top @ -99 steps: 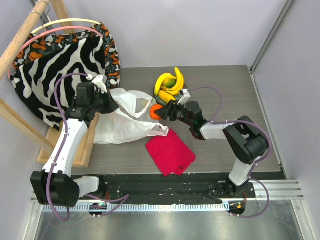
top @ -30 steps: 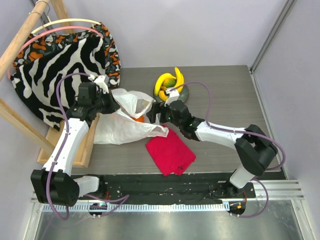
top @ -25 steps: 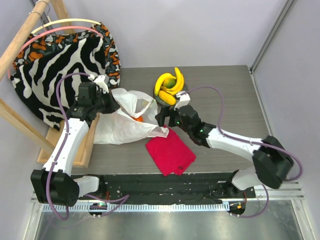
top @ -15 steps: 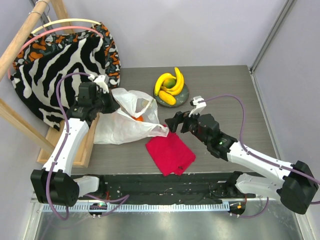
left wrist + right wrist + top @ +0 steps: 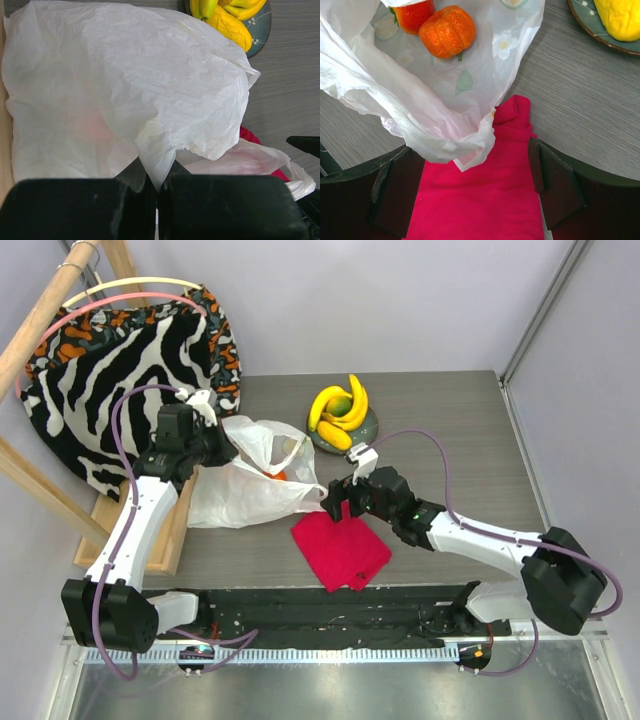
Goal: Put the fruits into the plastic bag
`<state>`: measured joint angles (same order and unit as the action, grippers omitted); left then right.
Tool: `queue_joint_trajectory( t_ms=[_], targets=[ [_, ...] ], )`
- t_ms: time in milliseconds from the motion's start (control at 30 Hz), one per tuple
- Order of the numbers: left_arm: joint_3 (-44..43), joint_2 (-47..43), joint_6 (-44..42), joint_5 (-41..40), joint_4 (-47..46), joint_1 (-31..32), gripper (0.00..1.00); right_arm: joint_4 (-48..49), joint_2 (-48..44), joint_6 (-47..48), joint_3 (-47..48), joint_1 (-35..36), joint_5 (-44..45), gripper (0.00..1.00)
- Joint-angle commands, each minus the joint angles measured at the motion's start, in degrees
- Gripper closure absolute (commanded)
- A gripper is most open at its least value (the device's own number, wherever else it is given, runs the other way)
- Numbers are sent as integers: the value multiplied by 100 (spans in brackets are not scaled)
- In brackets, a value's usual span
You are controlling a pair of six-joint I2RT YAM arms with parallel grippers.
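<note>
I expect the stubby yellow fruit (image 5: 335, 435) to come away by itself when I lift it, because it lies at the dark plate's edge (image 5: 330, 448), with none of the curved bananas lying across it.
The plastic bag (image 5: 250, 485) lies open at centre left, and my left gripper (image 5: 214, 445) is shut on its upper rim, which is pinched between the fingers in the left wrist view (image 5: 158, 172). Inside the bag (image 5: 415, 105) lie a small orange fruit (image 5: 447, 31) and a red-orange one (image 5: 412, 14). Yellow bananas (image 5: 335, 412) and a green fruit (image 5: 342, 406) sit on the dark plate (image 5: 368, 430). My right gripper (image 5: 336, 504) stands open just above the red cloth (image 5: 485, 205), with the bag's lower lip hanging between its fingers (image 5: 400, 192).
A zebra-striped fabric (image 5: 130, 360) on a wooden frame (image 5: 40, 325) fills the back left. The red cloth (image 5: 340, 545) lies in front of the bag. A grey wall post (image 5: 535, 310) bounds the table on the right.
The right gripper let the orange fruit go in the bag, drew back to the right, then returned left to the bag's lower lip. The left gripper has not moved.
</note>
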<state>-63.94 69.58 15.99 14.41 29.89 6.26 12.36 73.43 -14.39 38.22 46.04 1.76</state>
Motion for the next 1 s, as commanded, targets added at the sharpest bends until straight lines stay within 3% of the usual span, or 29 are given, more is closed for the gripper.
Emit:
queue_joint_trajectory(
  t_ms=[0, 333, 433, 467, 567, 833, 967],
  targets=[
    [-39, -129, -131, -123, -141, 24, 100, 389, 84, 130, 397, 19, -288, 11],
    [-74, -103, -219, -342, -62, 24, 100, 812, -1146, -353, 327, -262, -713, 11],
    [-75, -147, -236, -404, -53, 24, 100, 943, -1182, -773, 397, -806, -790, 11],
    [-66, -155, -237, -404, -45, 24, 100, 978, -1051, -932, 449, -1234, -991, 12],
    [-66, -164, -254, -439, -53, 24, 100, 673, -121, -1189, 1019, -1598, -1353, 15],
    [-83, -94, -298, -501, -18, 24, 100, -908, 2350, -723, 3101, -1572, -1547, 22],
    [-75, -33, -289, -475, -10, 24, 100, -1069, 3237, -723, 3543, -1484, -1827, 24]
  ],
)
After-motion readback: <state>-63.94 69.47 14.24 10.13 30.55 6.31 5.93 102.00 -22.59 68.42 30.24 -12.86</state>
